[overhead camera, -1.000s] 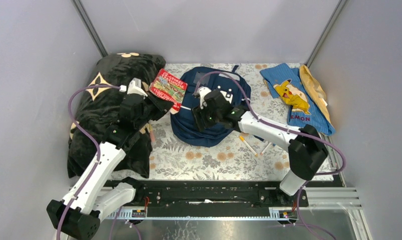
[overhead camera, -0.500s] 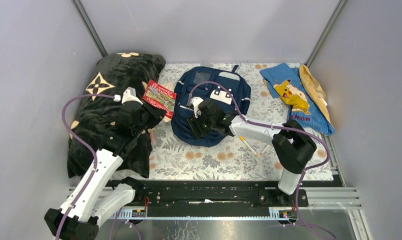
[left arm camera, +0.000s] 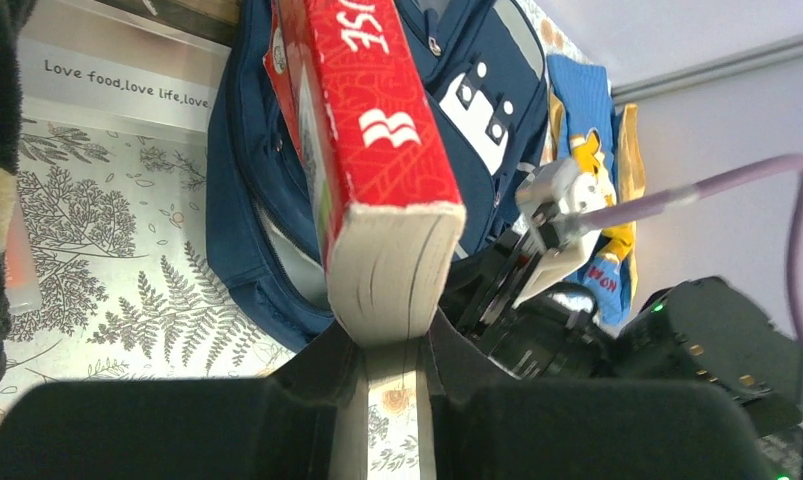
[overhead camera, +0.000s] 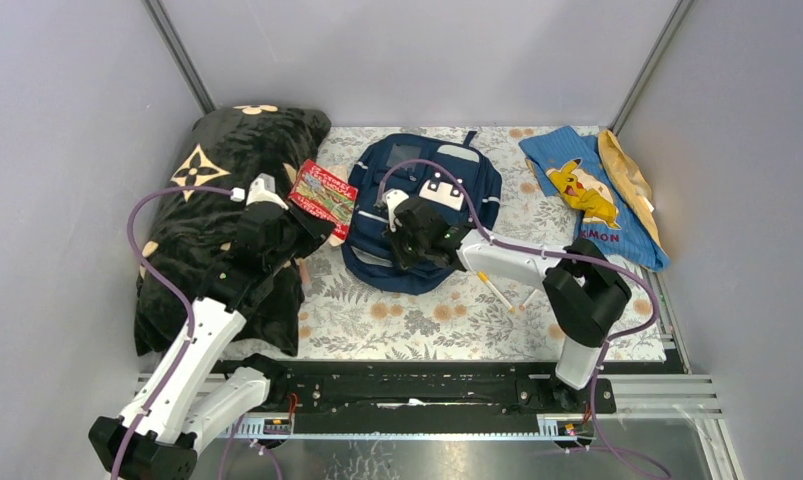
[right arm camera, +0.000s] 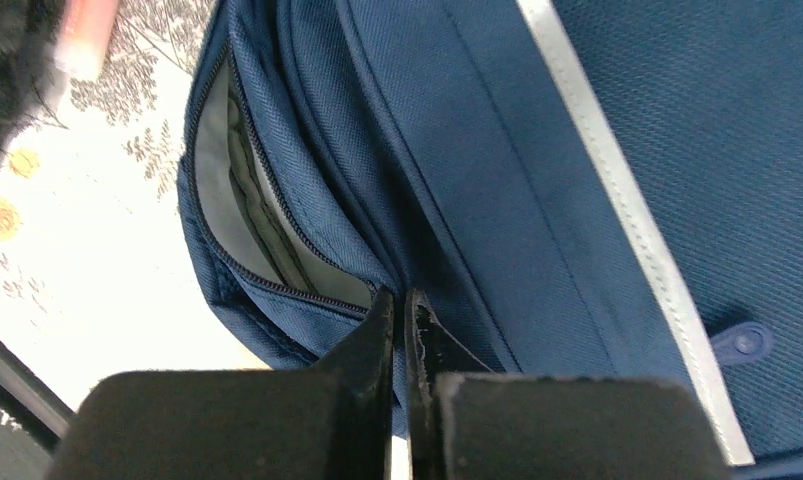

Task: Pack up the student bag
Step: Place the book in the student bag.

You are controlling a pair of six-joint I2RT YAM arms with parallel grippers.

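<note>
The student bag's flap hangs down over its opening [overhead camera: 373, 257], so my right gripper should lift the flap back [overhead camera: 370, 229] first. My left gripper will then slide the red book in.
The student bag [overhead camera: 455, 172], navy with a pale stripe and a white patch, lies flat on the floral cover at the back middle. Its near-left zipper stands open, showing grey lining [right arm camera: 217, 190]. My right gripper [overhead camera: 397, 215] sits on the bag's near side. In the right wrist view it [right arm camera: 399, 305] is shut, the tips pinching the bag's [right arm camera: 577, 150] blue fabric beside the open zipper. My left gripper [left arm camera: 392, 340] is shut on the bottom edge of a red book [left arm camera: 377, 130]. That book [overhead camera: 323, 197] hangs just left of the bag, and the left gripper [overhead camera: 307, 222] is under its near edge.
A black blanket [overhead camera: 217, 190] with tan motifs fills the left side under my left arm. A light-blue cloth [overhead camera: 587, 190] with a yellow figure and a tan cloth [overhead camera: 627, 170] lie at the back right. Pens [overhead camera: 495, 290] rest near the bag's front right. Grey walls close in.
My right gripper came down on the bag's near side and went from open to shut on its fabric. The left gripper drew the red book a little left and nearer.
</note>
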